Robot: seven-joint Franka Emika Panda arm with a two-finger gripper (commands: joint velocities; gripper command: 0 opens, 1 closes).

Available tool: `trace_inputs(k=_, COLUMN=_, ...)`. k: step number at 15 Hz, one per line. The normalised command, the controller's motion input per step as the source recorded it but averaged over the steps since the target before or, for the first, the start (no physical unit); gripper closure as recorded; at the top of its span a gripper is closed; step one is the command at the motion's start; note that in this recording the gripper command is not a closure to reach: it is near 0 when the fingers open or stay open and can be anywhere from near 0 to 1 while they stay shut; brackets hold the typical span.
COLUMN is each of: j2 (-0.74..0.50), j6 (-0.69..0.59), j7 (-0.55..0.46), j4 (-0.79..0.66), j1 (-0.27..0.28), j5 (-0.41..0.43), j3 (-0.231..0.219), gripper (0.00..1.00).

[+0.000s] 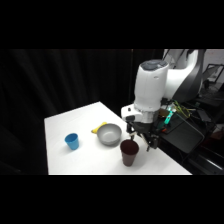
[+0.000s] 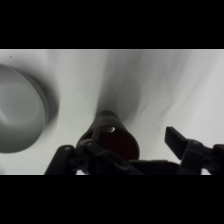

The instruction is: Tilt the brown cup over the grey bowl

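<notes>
The brown cup's opening (image 2: 122,146) shows only a plain dark inside, so I expect the brown cup to be empty when I tip it.
The brown cup (image 1: 129,153) stands upright on the white table near its front edge, just right of the grey bowl (image 1: 109,134). My gripper (image 1: 140,141) hangs right above and beside the cup's rim, open. In the wrist view the brown cup (image 2: 111,139) sits between the two fingers, close to the left one, with a wide gap to the right fingertip (image 2: 176,138). My gripper (image 2: 122,150) does not grip it. The grey bowl (image 2: 20,116) fills the left edge of that view.
A small blue cup (image 1: 72,141) stands left of the bowl. A yellow object (image 1: 98,128) lies just behind the bowl. The table's right edge (image 1: 165,155) runs close to the cup, with dark equipment (image 1: 185,132) beyond it.
</notes>
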Motion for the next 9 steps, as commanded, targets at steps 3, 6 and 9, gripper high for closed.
trace_inputs(k=3, j2=0.02, j6=0.17, j7=-0.11, j4=-0.01, j1=0.010, j5=-0.030, j3=0.012, gripper=0.00)
trace_inputs(k=6, j2=0.04, j6=0.12, j7=-0.11, j4=0.05, j1=0.033, j5=-0.054, j3=0.022, gripper=0.00)
trace_inputs(k=9, j2=0.08, j6=0.07, j7=-0.09, j4=0.11, j1=0.046, j5=-0.104, j3=0.020, gripper=0.00)
